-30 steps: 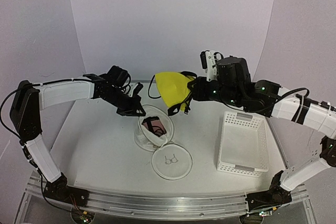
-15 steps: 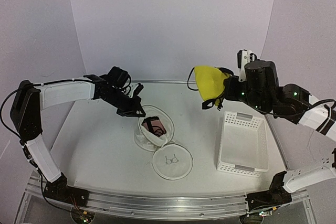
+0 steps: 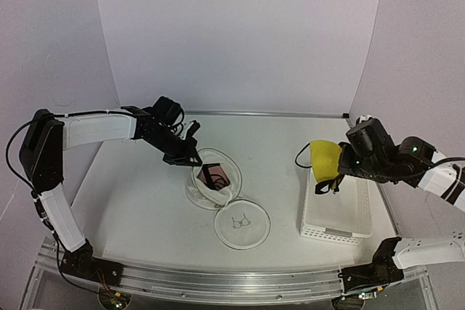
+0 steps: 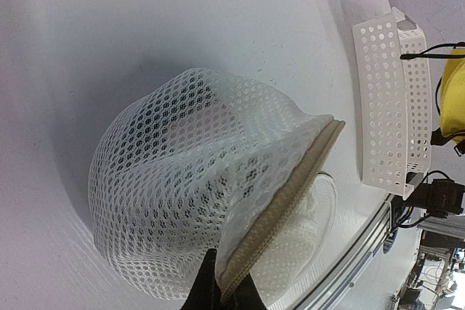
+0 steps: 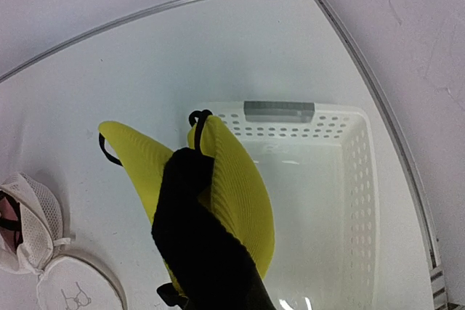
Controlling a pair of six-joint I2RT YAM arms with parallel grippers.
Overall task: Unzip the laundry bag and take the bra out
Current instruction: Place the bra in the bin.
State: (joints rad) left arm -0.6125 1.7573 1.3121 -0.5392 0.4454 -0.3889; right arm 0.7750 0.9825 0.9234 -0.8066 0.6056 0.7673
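Note:
I should next move my right gripper inward and down and let go of the yellow bra (image 3: 324, 156) inside the empty basket (image 3: 336, 209), because the bra is hanging free over the open basket's edge.
The laundry bag (image 3: 211, 185) is a white mesh pouch lying unzipped at the table's middle, its round lid (image 3: 243, 223) with the black bra outline flopped toward me. My left gripper (image 3: 190, 157) is shut on the bag's back rim; in the left wrist view the fingertips (image 4: 205, 290) pinch the beige zipper edge of the mesh (image 4: 182, 201). The yellow bra (image 3: 325, 158) with black straps hangs from my right gripper (image 3: 337, 170), shut on it over the basket's left wall. In the right wrist view, black fingers (image 5: 190, 201) clamp the bra (image 5: 240, 186).
A white perforated basket (image 3: 349, 168) stands at the right, also in the right wrist view (image 5: 356, 179) and the left wrist view (image 4: 385, 99). A dark reddish item (image 3: 215, 174) shows inside the bag. The table's metal rail runs along the near edge.
My right arm has carried the bra from above the bag to the right and down, to the basket's left edge. The left gripper has kept its hold on the bag's rim.

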